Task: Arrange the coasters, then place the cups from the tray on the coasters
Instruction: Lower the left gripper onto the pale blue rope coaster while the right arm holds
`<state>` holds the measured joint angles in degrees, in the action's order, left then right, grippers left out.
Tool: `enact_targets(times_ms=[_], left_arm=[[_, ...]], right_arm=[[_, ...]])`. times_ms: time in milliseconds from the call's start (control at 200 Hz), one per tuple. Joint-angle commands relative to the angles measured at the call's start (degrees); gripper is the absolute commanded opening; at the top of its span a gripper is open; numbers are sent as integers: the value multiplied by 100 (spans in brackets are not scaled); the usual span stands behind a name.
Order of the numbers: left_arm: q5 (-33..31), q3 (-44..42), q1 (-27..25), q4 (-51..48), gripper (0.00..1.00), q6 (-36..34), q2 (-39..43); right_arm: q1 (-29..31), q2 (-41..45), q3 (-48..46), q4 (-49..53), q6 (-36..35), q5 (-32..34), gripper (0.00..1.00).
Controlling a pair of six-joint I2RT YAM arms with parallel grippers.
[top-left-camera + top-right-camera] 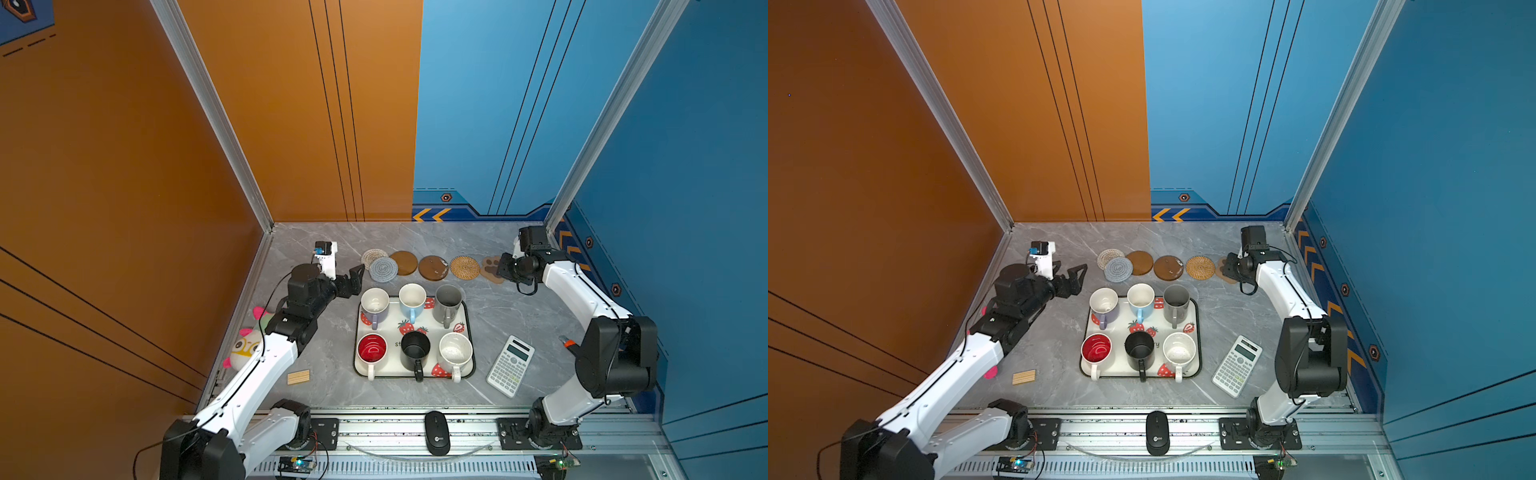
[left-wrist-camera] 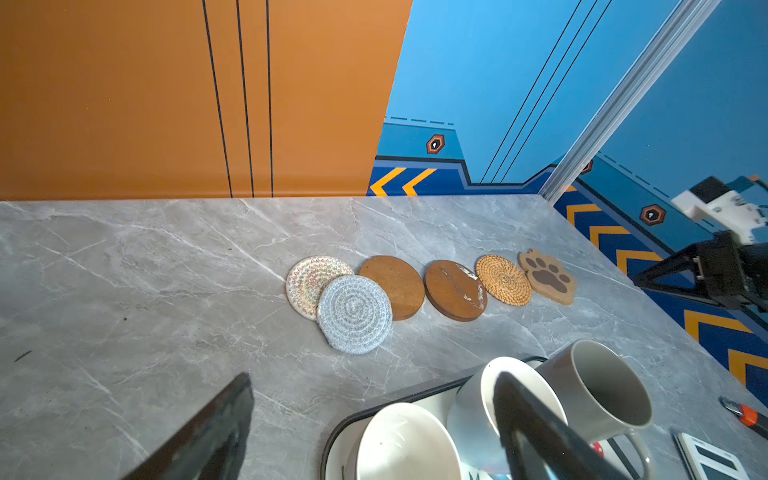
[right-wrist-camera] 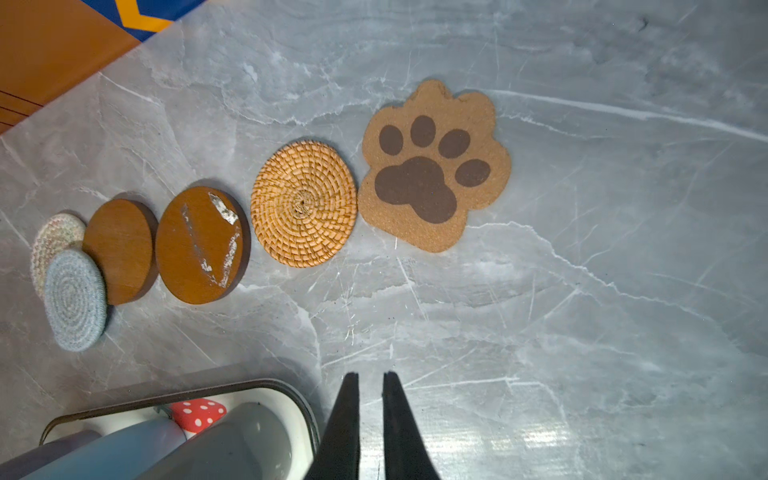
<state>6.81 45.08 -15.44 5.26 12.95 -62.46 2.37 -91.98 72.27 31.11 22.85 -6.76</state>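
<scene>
The grey-blue woven coaster overlaps [image 1: 384, 269] its neighbours, far away from my right gripper. Next, my left gripper pinches its front edge [image 1: 393, 276] and pulls it off the brown disc.
Six coasters lie in a row at the back of the table: cream woven [image 1: 372, 257], grey-blue woven [image 1: 383, 269] overlapping it and a brown disc [image 1: 405, 262], a second brown disc [image 1: 433, 267], rattan [image 1: 464, 267] and paw-shaped [image 3: 432, 166]. The strawberry tray [image 1: 390, 365] holds the lavender [image 1: 375, 305], light blue [image 1: 412, 301], grey [image 1: 448, 303], red-inside [image 1: 372, 351], black [image 1: 415, 349] and speckled [image 1: 456, 353] cups. My left gripper [image 2: 372, 376] hangs wide open and empty by the tray's back left corner. My right gripper [image 3: 370, 374] hovers by the paw coaster, its jaws a narrow gap apart, empty.
A calculator [image 1: 510, 365] lies right of the tray. A small wooden block [image 1: 298, 376] and a plush toy [image 1: 245, 347] sit at the left, under my left arm. A black mouse [image 1: 437, 432] rests on the front rail. Walls close in the back and both sides.
</scene>
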Motion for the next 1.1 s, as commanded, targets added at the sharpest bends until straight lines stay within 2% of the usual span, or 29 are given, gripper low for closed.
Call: enact_targets(times_ms=[0, 210, 300, 501, 651, 906, 936, 1097], left_arm=[[0, 777, -55, -674, 90, 15, -513], [-22, 1993, -190, -1326, 88, 46, -1841], [-443, 2617, -447, -1869, 88, -160, -2502], [-1597, 4842, -1049, -3677, 88, -946, -4418], [-1807, 6051, -1136, -4432, 88, -1072, -5523], [-1932, 6795, -1161, -4748, 88, -1022, -6433], [-1943, 6855, -1173, -4777, 82, -1012, -6506], [-1841, 7002, -1241, -4779, 76, -972, -6824]], right_arm=[[215, 227, -86, -496, 266, 227, 14], [598, 291, -142, -953, 567, 443, 25], [744, 314, -275, -1220, 747, 498, 32], [962, 428, -765, -1844, 1133, 555, 44], [1033, 514, -1206, -2272, 1379, 522, 47], [1005, 578, -1549, -2370, 1441, 544, 49], [1003, 586, -1569, -2394, 1441, 542, 49], [958, 585, -1672, -2479, 1477, 484, 49]])
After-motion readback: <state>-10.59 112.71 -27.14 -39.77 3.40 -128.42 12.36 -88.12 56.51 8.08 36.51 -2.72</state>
